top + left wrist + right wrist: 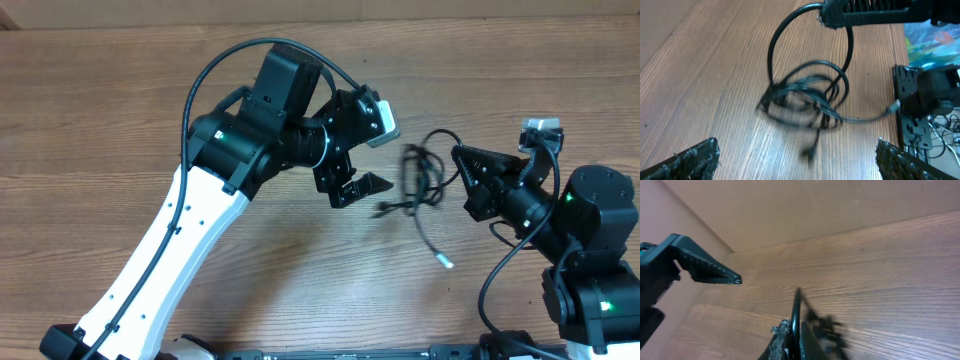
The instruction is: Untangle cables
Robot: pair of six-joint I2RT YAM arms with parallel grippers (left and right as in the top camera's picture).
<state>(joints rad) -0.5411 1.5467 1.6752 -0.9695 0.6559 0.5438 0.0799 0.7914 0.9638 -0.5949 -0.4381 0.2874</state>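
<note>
The cable tangle (424, 180) hangs from the robot's right gripper, out beyond the open fingers of the left gripper, so the right gripper should first bring the tangle over to the left gripper.
The cables (420, 182) hang as a small black tangle above the wooden table between my two grippers. One strand runs out to a silver-tipped plug (445, 262). My right gripper (460, 154) is shut on a loop of cable that rises from the tangle; in the right wrist view the strand (796, 311) sits pinched between the fingers (785, 341). My left gripper (365, 190) stands wide open just left of the tangle, nothing between its fingers. In the left wrist view the cables (805, 97) hang ahead of the open fingertips (695, 157), with a loose plug (810, 150) nearest them.
The right arm's base (590, 290) stands at the table's front edge. The left arm's white link (170, 260) crosses the front left. A beige wall (790, 210) backs the table. Thick black arm wiring (230, 60) loops above the left arm.
</note>
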